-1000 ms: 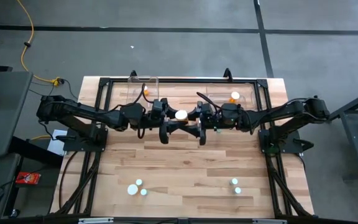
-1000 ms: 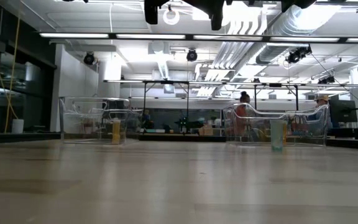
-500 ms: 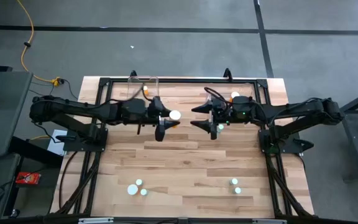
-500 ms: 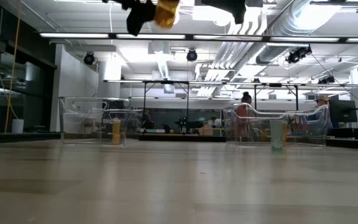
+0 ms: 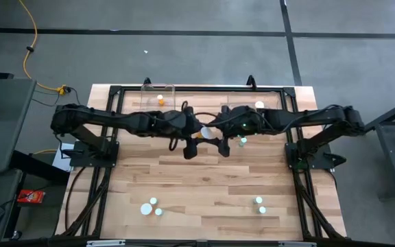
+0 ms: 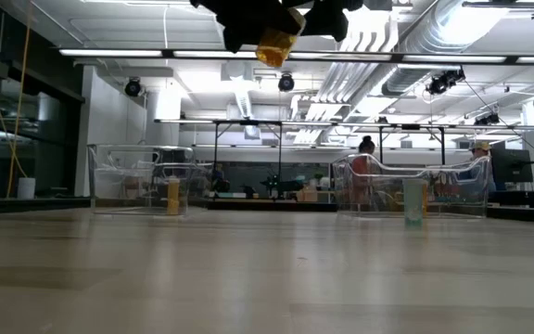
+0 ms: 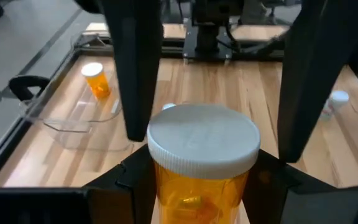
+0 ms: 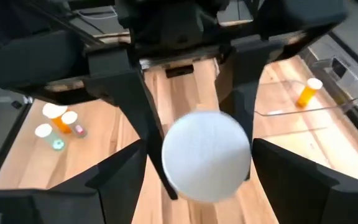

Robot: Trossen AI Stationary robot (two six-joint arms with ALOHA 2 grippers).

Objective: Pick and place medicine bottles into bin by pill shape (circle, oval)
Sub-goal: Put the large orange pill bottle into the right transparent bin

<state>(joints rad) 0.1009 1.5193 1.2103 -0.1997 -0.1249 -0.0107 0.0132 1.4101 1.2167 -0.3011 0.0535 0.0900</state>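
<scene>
The robot's right gripper should pick up the amber bottle and take it to the bin on my right gripper's side [image 5: 252, 105], because that bin is out of the left gripper's reach.
An amber medicine bottle [image 7: 199, 198] with a white cap [image 8: 207, 155] hangs high over the table's middle [image 5: 206, 132]. My left gripper [image 7: 201, 186] is shut on it, reaching in from the table's left. My right gripper [image 8: 207, 180] faces it from the right, open, with its fingers [image 7: 132, 74] on either side of the cap and apart from it. In the low view only the amber body [image 6: 276, 48] shows below the dark grippers. My left gripper pinches the bottle's amber body just under the cap [image 7: 161, 177] between its two fingers. The fingers come from the table's left, slanting a little downward. The bottle is lifted well clear of the table, cap uppermost, its body hanging below the fingers.
A clear bin [image 5: 158, 96] at the far left holds an amber bottle [image 5: 160, 100]. Another clear bin [image 5: 256, 113] at the far right holds one too [image 5: 259, 106]. More bottles stand near the front edge at left [image 5: 151, 206] and right [image 5: 260, 204]. A greenish one [image 6: 413, 199] shows by the right bin.
The two arms drew apart, the left gripper taking the bottle toward the table's left. Then both came back together over the middle. Both grippers have tipped from nearer level to pointing more steeply down. The bottle now hangs lower in the low view, its amber body showing.
</scene>
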